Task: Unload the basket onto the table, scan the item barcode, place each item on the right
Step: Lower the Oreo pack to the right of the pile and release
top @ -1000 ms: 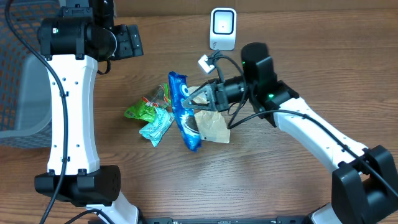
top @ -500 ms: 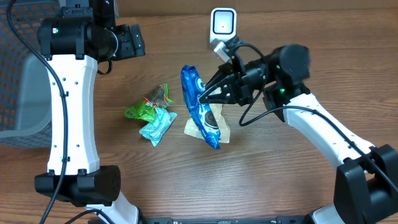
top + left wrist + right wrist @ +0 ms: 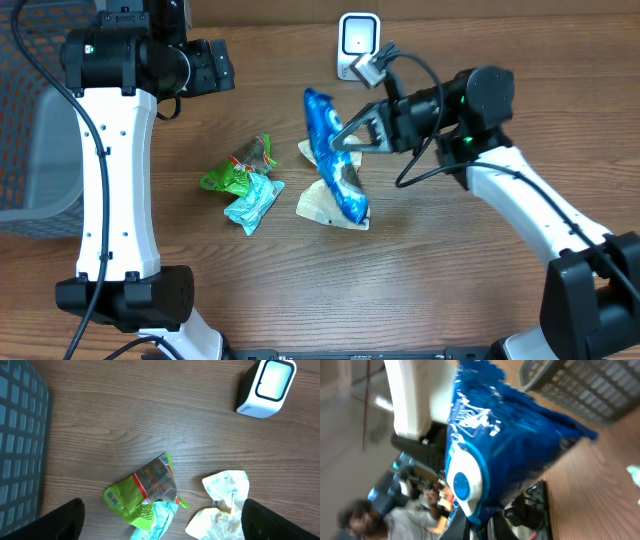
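Observation:
I should next lower the blue packet (image 3: 337, 157) with my right gripper, because there is clear wood (image 3: 414, 215) for it beside the cream wrapper, until it is a little above the table, and then let it drop there.
The item, a blue snack packet (image 3: 338, 160), hangs off the table with my right gripper (image 3: 340, 142) shut on its upper part. It sits just below and left of the white barcode scanner (image 3: 358, 45). In the right wrist view the blue packet (image 3: 505, 445) fills the frame, its end pinched between my right gripper (image 3: 490, 527) jaws. My left gripper (image 3: 208, 66) is raised at the back left, open and empty. From the left wrist view my left gripper (image 3: 167, 527) looks down on the green packet and the cream wrapper.
A green packet (image 3: 235, 170), a teal packet (image 3: 252, 202) and a cream wrapper (image 3: 328, 207) lie at the table's middle. A grey mesh basket (image 3: 40, 140) stands at the left edge. The left wrist view shows the green packet (image 3: 145, 492) and the cream wrapper (image 3: 225, 505).
My right gripper has lifted the blue packet off the pile and carried it right and back toward the scanner. The left arm has not moved.

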{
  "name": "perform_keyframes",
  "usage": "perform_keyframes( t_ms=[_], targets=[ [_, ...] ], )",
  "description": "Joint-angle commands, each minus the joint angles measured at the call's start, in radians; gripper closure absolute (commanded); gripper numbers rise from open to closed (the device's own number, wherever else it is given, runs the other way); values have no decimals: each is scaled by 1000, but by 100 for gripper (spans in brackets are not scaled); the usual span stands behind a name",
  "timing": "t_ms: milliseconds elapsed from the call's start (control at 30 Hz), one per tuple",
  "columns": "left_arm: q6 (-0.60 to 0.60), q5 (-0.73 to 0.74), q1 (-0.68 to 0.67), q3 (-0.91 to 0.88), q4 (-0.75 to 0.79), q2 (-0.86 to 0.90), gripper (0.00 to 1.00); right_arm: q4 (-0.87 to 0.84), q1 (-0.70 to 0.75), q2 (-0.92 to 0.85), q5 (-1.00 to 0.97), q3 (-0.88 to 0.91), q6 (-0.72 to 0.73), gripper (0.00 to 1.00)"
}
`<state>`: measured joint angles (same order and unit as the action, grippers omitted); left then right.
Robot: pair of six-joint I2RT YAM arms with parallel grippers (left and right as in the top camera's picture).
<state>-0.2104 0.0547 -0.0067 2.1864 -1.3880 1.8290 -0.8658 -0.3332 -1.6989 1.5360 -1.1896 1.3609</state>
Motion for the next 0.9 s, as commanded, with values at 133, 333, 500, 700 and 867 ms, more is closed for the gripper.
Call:
perform_keyframes(
  t_ms=[133,333,500,700,867],
  targets=[
    [-14,21,0,2,2,-17,9,533,133,0,16,66,-304,96],
    [-14,21,0,2,7,-17,9,999,164,0,-228,95,-617,96],
    [-14,21,0,2,8,-17,9,1306,164,6,-465,95,-776,96],
    [-14,21,0,2,8,-17,10,1672,159,32,-743,-8,-951,96],
    [-14,24,0,2,8,-17,10,1989,97,32,-1142,-178,-1026,96]
  ],
)
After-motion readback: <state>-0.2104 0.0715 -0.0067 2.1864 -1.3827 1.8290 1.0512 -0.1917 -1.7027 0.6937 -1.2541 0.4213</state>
